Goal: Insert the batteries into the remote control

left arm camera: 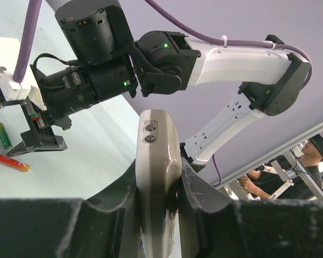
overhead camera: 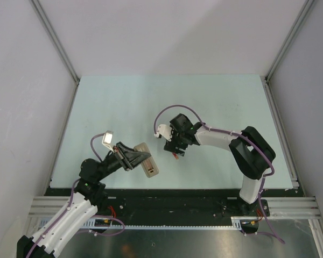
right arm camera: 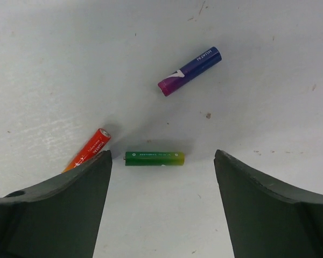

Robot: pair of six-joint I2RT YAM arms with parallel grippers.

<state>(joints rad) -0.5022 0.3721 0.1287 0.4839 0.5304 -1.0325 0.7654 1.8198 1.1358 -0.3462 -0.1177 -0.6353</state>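
Observation:
The green battery [right arm camera: 154, 158] is lying crosswise, and its ends point toward my right gripper's fingers. I should turn my right gripper and pinch the green battery's end [right arm camera: 131, 158] close to the red battery.
My left gripper [left arm camera: 157, 200] is shut on the lower part of the white remote control [left arm camera: 157, 156], held on edge above the table; from above the remote [overhead camera: 149, 162] juts out from the gripper [overhead camera: 135, 158] near the table's front edge. My right gripper [right arm camera: 161, 157] hangs open just over the batteries. The green battery [right arm camera: 154, 158] lies crosswise between its fingertips, apart from both. The red battery [right arm camera: 89, 147] is partly hidden behind the left finger [right arm camera: 70, 209]. The dark blue battery [right arm camera: 189, 71] lies farther off. The left wrist view shows the green [left arm camera: 3, 134] and red [left arm camera: 12, 162] batteries under the right gripper [left arm camera: 40, 144].
The right arm [overhead camera: 226, 138] reaches in from the right over the pale table [overhead camera: 124, 102]. Grey walls stand on both sides, with metal rails [overhead camera: 280, 123] along the table's edges. A person's hand [left arm camera: 255, 177] shows beyond the frame in the left wrist view.

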